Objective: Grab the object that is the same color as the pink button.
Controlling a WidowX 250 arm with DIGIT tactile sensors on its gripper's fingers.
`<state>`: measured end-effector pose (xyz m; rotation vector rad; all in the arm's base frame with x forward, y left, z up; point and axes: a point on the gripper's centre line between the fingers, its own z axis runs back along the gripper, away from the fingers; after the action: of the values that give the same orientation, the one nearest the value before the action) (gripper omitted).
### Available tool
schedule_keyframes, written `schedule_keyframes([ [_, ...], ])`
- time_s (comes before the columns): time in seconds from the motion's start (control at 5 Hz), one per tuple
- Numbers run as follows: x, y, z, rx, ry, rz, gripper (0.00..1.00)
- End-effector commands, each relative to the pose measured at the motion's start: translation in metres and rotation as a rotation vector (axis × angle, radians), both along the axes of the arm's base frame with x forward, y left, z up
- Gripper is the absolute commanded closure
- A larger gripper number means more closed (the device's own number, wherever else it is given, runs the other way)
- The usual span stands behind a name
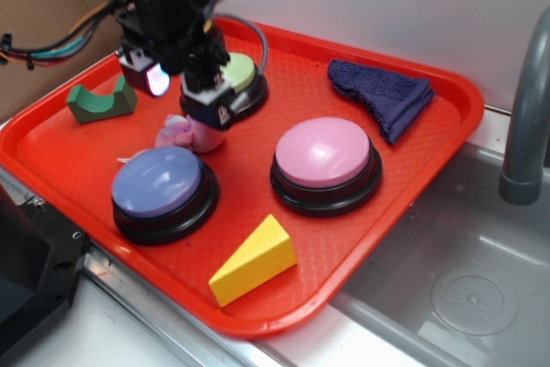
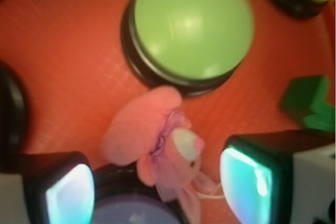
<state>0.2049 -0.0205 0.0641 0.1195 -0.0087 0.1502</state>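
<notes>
White string [image 2: 212, 197] is showing by the pink plush toy's ears. The string will come along as a hanging loop when I lift the toy [image 1: 191, 133].
The pink plush toy [image 1: 180, 133] lies on the red tray [image 1: 77, 139] between the lavender-blue button [image 1: 161, 191] and the green button [image 1: 241, 75]. In the wrist view the pink plush toy [image 2: 160, 145] lies between my two fingers, its body toward the green button [image 2: 191, 24] and its head against the lavender-blue button [image 2: 134, 211]. My gripper [image 1: 185, 92] hangs just above it, and my gripper [image 2: 155, 187] is open, both pads clear of the toy. The pink button [image 1: 325, 161] stands to the right of the toy.
A green arch block [image 1: 101, 100] sits at the tray's left. A yellow wedge [image 1: 253, 259] lies near the front rim. A dark blue cloth [image 1: 382, 92] is at the back right. A metal sink [image 1: 464, 281] and grey faucet [image 1: 524, 126] are to the right.
</notes>
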Motion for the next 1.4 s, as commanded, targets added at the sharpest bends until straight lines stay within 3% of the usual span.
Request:
schedule_keyframes([
  [0.0, 0.007, 0.011, -0.02, 0.041, 0.022, 0.037, 0.0],
  [0.4, 0.018, 0.021, -0.03, 0.055, 0.042, 0.065, 0.0],
  [0.6, 0.023, 0.024, -0.029, 0.048, 0.023, 0.082, 1.0],
  [1.0, 0.03, 0.026, -0.009, 0.063, -0.007, 0.028, 1.0],
  [1.2, 0.032, 0.027, 0.02, 0.057, -0.046, -0.001, 1.0],
])
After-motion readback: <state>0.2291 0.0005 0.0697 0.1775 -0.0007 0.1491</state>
